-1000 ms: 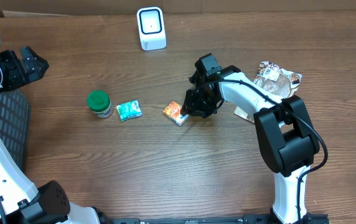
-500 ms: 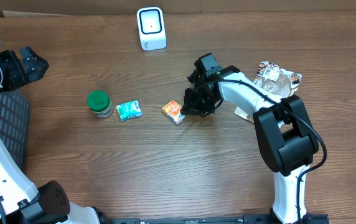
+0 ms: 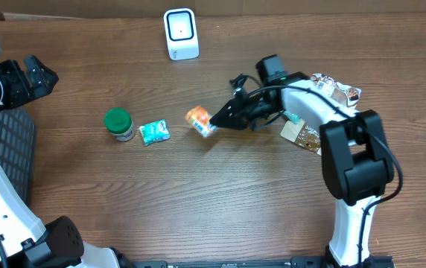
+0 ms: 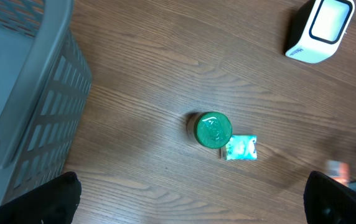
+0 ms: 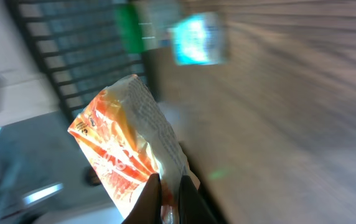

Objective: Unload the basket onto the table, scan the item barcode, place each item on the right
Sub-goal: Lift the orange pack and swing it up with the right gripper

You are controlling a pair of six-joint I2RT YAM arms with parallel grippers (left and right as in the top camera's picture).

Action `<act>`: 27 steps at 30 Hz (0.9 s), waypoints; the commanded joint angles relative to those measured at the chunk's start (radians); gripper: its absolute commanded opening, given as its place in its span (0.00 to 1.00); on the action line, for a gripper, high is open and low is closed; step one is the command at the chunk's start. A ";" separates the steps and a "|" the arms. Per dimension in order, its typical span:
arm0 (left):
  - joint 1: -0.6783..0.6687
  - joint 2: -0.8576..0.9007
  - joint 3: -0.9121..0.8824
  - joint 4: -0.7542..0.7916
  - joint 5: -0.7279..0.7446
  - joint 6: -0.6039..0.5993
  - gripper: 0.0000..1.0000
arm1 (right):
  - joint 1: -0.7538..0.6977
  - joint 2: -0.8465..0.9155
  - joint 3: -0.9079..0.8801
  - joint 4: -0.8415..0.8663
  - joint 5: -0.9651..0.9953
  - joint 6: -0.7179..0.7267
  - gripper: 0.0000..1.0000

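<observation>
The orange packet [image 3: 200, 120] points at the teal packet, away from the white barcode scanner, so next my right gripper pulls back and turns it round to the scanner [image 3: 181, 34].
My right gripper [image 3: 217, 118] is shut on the edge of an orange snack packet [image 3: 198, 120] and holds it off the table, left of the arm. In the right wrist view the packet [image 5: 125, 146] sticks up from between the closed fingertips [image 5: 170, 200]; no barcode shows on the visible face. The white barcode scanner [image 3: 181, 33] stands at the back of the table, also seen at the top right of the left wrist view [image 4: 321, 28]. My left gripper [image 3: 38, 78] hangs open at the far left, fingers [image 4: 63, 199] wide apart with nothing between them.
A green-lidded jar [image 3: 118, 123] and a teal packet [image 3: 154, 132] lie left of the held packet. More snack bags [image 3: 334, 92] and a brown packet [image 3: 302, 134] lie by the right arm. A grey basket [image 4: 22, 93] stands at the left edge.
The right gripper closed on the orange packet and lifted it off the table, tilting it up and carrying it slightly left. The left arm has not moved.
</observation>
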 commanded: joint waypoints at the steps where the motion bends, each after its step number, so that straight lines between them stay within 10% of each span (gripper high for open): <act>1: 0.001 0.010 0.002 0.002 -0.002 0.015 1.00 | -0.035 -0.057 0.008 0.003 -0.270 -0.015 0.04; 27: 0.001 0.010 0.002 0.002 -0.002 0.015 1.00 | -0.080 -0.059 0.008 0.140 -0.130 0.280 0.04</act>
